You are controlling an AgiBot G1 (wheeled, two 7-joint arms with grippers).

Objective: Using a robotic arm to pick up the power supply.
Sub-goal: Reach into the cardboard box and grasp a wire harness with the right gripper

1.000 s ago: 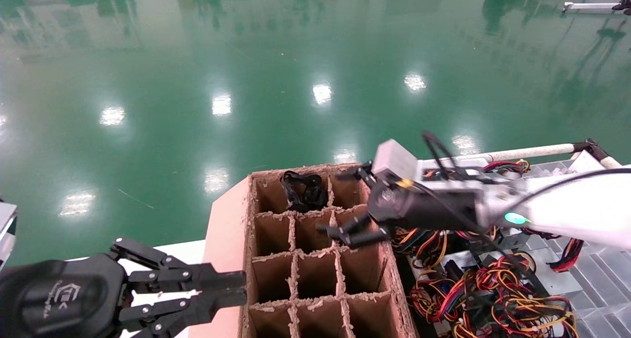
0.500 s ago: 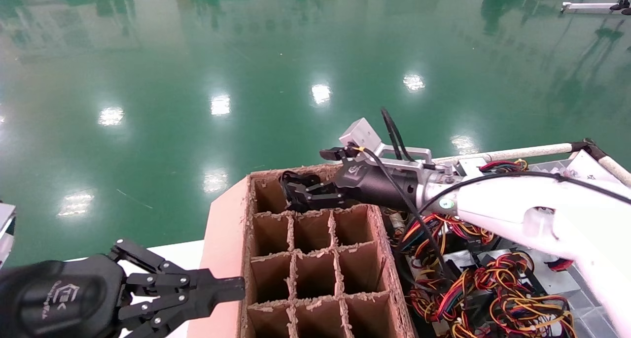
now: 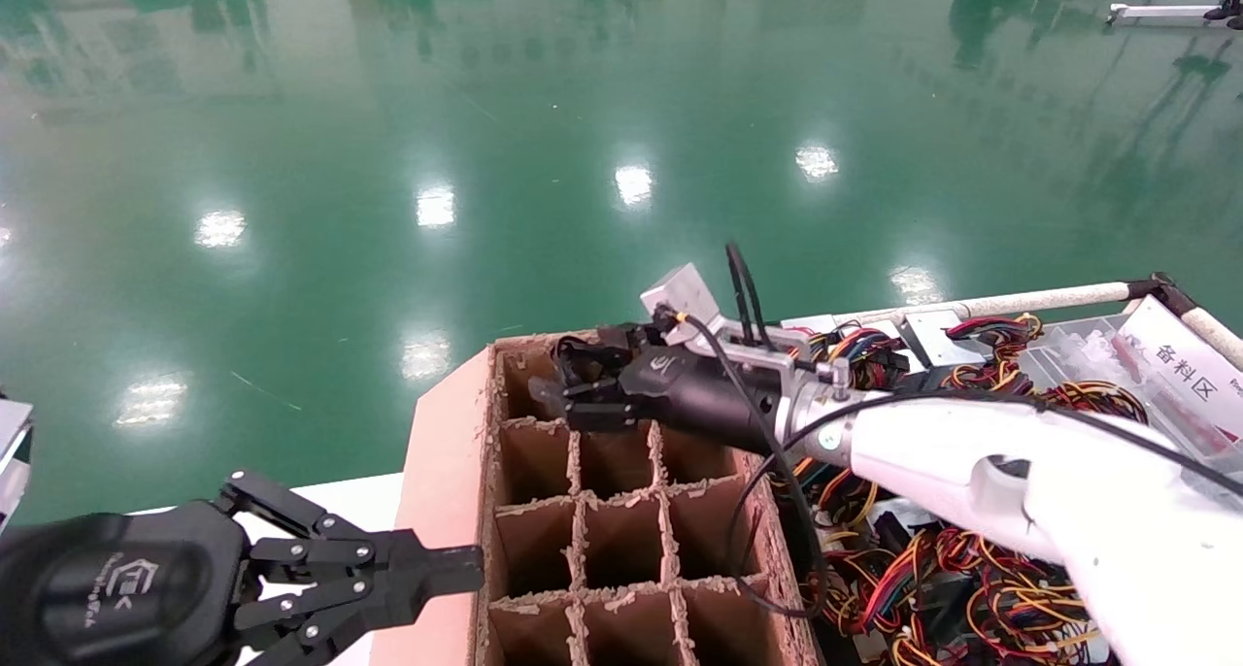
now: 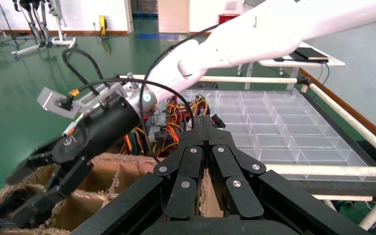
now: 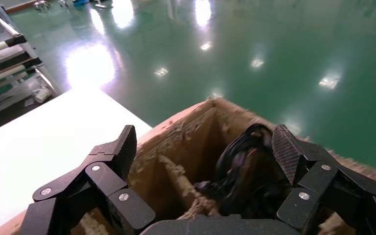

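Observation:
I should close my right gripper on the black cord bundle point(image 5: 237, 156) and lift the power supply clear, because its body is deep in the far cell point(image 5: 262, 193).
Of the power supply, only its black cord bundle point(image 3: 586, 357) point(image 5: 245, 164) shows, coiled in the far middle cell of a cardboard divider box point(image 3: 442, 472); the metal body is hidden in the cell. My right gripper point(image 3: 571, 382) point(image 5: 205, 147) on the white robotic arm point(image 3: 971, 457) hangs open at that cell's mouth, one finger on either side of the bundle, not closed on it. The left gripper point(image 3: 468, 564) point(image 4: 204, 122) is shut, its tips in the air above the box's left edge.
A bin of grey boxes with red, yellow and black wire bundles point(image 3: 932, 579) lies right of the cardboard box. A clear compartment tray point(image 4: 284, 127) and a white rail point(image 3: 1029, 302) stand beyond it. A white table point(image 3: 354, 499) is under the left arm.
The right gripper swung from above the box's middle row to the far row and came down around the black cord bundle, staying open. The left gripper has not moved.

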